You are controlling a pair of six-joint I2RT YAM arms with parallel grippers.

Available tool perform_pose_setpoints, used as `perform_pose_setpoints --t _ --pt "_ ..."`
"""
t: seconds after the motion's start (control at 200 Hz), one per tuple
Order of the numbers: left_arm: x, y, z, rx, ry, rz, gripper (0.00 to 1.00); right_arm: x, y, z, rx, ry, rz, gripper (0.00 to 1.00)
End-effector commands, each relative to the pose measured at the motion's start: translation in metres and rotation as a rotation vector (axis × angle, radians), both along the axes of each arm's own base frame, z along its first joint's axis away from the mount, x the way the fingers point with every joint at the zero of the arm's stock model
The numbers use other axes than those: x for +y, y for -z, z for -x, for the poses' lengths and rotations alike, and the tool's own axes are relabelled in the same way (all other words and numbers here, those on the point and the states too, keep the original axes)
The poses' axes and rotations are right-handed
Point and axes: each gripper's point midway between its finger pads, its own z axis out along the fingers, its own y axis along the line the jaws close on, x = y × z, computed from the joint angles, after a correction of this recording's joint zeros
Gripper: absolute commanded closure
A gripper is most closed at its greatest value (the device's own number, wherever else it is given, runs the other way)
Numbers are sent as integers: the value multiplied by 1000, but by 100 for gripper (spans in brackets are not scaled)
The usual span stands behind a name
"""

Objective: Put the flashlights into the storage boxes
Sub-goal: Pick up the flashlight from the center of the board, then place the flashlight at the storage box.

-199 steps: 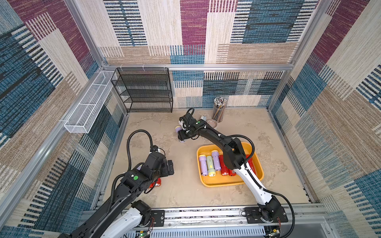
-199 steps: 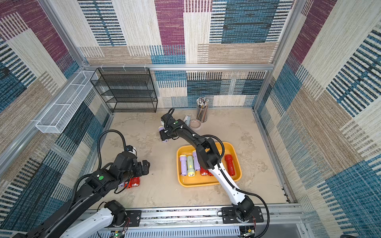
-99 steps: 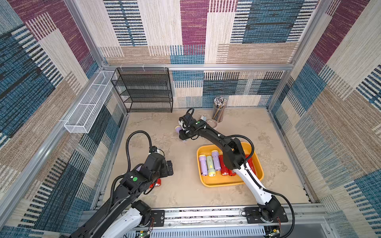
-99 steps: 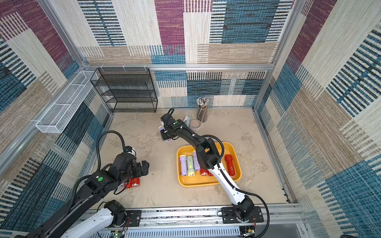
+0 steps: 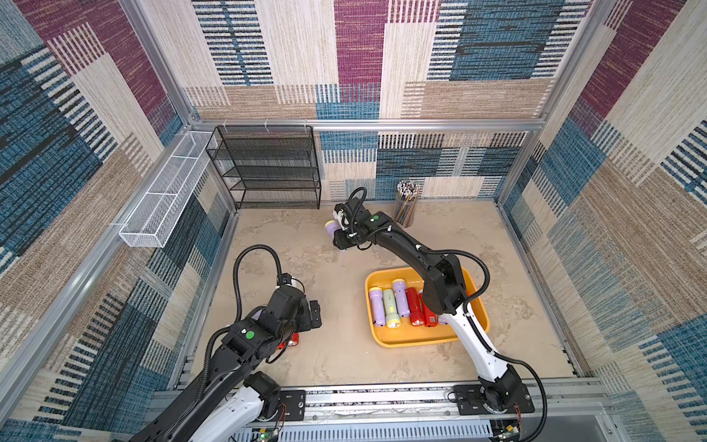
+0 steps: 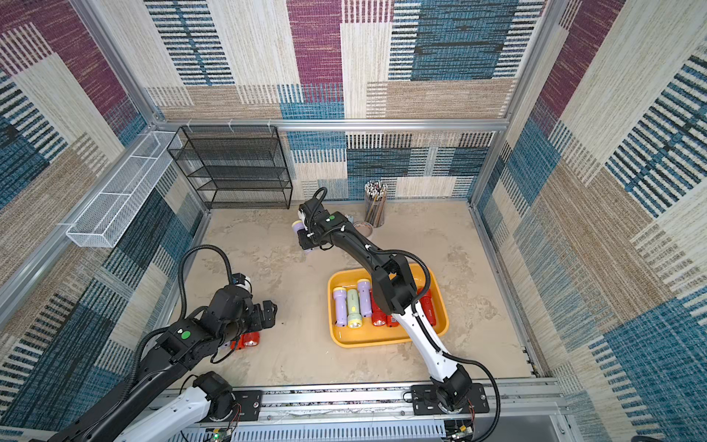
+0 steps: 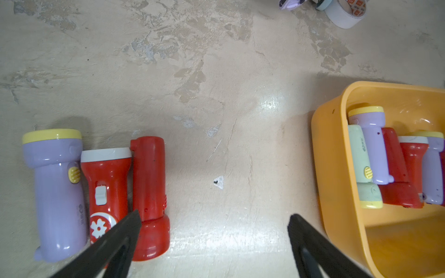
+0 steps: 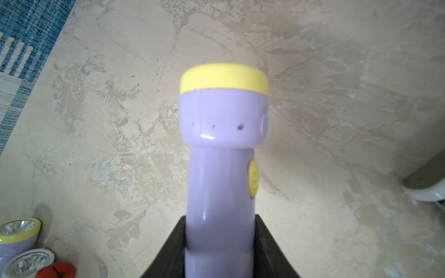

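My right gripper should keep carrying the lilac flashlight squarely (image 8: 221, 190) held by its body until it hangs over the red flashlights in the storage box (image 5: 415, 308).
My right gripper (image 8: 220, 240) is shut on the body of a lilac flashlight (image 8: 221, 144) with a yellow head, above the far middle of the floor (image 5: 331, 226) (image 6: 296, 226). The yellow-orange storage box (image 5: 417, 340) (image 6: 382, 340) (image 7: 320, 149) holds several flashlights: lilac (image 5: 376, 310), pale green (image 5: 390, 312) and red (image 5: 413, 310). My left gripper (image 7: 214, 216) hangs open over bare floor at the front left (image 5: 310, 319). Beside it lie a lilac flashlight (image 7: 56, 192), a red one with a white head (image 7: 106, 183) and a plain red one (image 7: 149, 192).
A black mesh rack (image 5: 267, 168) stands at the back left, with a white wire basket (image 5: 164, 199) on the left wall. A cup of pencils (image 5: 406, 203) and a tape roll (image 6: 362, 228) sit at the back, close to my right gripper.
My right gripper's jaws have closed on the lilac flashlight, and lifted it off the floor. The left arm has barely moved.
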Motion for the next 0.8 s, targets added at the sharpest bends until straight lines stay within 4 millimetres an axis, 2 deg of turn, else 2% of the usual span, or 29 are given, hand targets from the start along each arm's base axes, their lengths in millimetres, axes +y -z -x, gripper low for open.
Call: perform_pose_setpoints --t 0.0,0.235,0.416,0.556,0.676,0.686,0.706,0.796 --pt "-3 -3 -3 -13 -7 25 1 -10 -19 0 -32 29 12 63" --pt "-8 -5 -4 -20 4 50 1 -33 -45 15 -50 53 37 64" --pt "-11 -5 -5 -20 13 68 1 -60 -61 39 -59 74 71 64" --pt "-18 -4 -6 -21 27 98 1 -94 -77 68 -75 109 101 63" --pt "-26 -1 -8 -14 39 134 1 -126 -78 102 -58 150 116 63" --pt "-27 -1 -8 -14 40 138 1 -128 -84 104 -68 156 106 63" --pt "-29 0 -8 -11 44 144 1 -135 -77 113 -49 160 117 63" --pt "-36 5 -10 4 53 172 0 -160 -72 140 -32 198 112 63"
